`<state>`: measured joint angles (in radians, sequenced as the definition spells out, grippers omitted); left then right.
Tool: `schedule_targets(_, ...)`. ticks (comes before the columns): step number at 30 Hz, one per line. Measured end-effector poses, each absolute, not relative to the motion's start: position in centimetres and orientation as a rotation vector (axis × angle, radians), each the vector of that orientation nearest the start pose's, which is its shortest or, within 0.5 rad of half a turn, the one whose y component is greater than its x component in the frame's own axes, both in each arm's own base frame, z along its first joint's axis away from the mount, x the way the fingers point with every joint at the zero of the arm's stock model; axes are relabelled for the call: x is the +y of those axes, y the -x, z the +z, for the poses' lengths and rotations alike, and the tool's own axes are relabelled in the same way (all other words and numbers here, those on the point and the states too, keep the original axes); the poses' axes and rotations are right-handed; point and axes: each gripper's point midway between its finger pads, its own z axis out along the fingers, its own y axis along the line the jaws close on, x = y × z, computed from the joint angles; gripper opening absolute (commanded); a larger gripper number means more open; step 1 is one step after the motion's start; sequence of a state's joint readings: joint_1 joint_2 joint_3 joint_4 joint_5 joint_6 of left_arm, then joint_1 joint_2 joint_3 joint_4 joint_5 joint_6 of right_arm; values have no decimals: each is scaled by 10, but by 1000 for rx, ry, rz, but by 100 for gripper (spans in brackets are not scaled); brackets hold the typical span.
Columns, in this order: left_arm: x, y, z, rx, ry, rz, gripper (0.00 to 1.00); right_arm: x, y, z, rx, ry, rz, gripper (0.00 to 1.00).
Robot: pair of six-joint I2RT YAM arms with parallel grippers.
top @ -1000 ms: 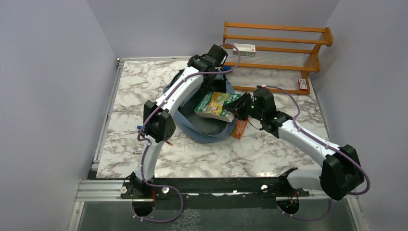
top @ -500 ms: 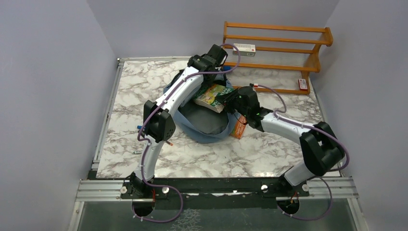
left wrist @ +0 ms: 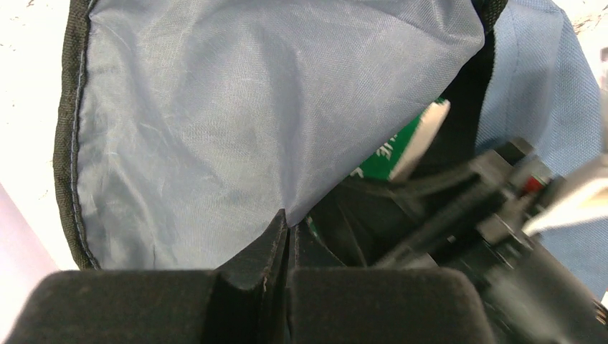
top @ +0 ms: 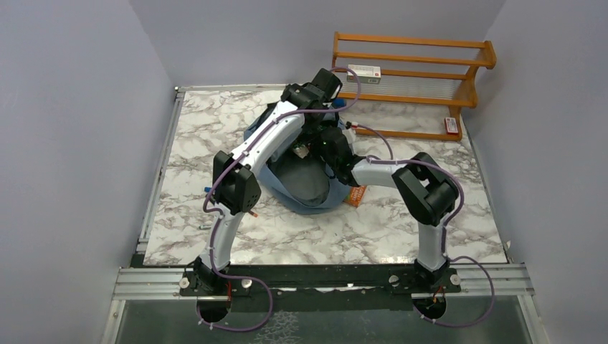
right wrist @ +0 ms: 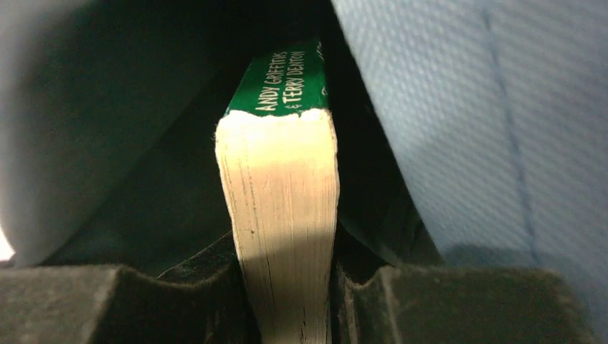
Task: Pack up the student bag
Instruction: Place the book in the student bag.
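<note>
The green book's spine (right wrist: 290,80) points into the bag's open dark inside (right wrist: 287,25). My right gripper should keep pushing the book further in until it sits inside the bag, then let go.
The dusty-blue student bag (top: 301,190) lies open in the middle of the marble table. My left gripper (left wrist: 287,228) is shut on the bag's pale blue fabric (left wrist: 215,129) and holds the opening up at its far edge. Gripped at its page edge, a green paperback book (right wrist: 281,179) sits between the pads of my right gripper (right wrist: 283,283). Its green spine points into the dark inside of the bag. From above only a small corner of the book (top: 302,150) shows under the left arm.
An orange book (top: 356,193) lies on the table against the bag's right side. A wooden rack (top: 412,72) stands at the back right with a white box (top: 364,71) on it. A small red and white box (top: 450,125) lies at its foot.
My right arm has swung left and forward, carrying the green book from above the bag's right side into its opening. The left arm has hardly moved.
</note>
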<state>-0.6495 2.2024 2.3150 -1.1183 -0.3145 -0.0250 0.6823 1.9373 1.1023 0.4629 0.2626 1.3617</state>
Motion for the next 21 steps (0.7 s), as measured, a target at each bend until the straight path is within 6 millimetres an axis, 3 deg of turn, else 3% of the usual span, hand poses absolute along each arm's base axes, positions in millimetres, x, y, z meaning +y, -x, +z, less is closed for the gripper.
schedule_targets(6, -264, -432, 192, 2417, -651, 134, 0, 358, -466, 108, 1812, -897, 1060, 0)
schedule_targets(12, -246, -443, 191, 2422, -597, 178, 0, 376, -491, 114, 1727, -896, 1090, 1)
schedule_targets(16, -237, -448, 190, 2420, -574, 214, 0, 387, -502, 119, 1686, -853, 1113, 17)
schedule_targets(21, -235, -447, 188, 2423, -589, 232, 0, 386, -501, 112, 1696, -793, 1077, 41)
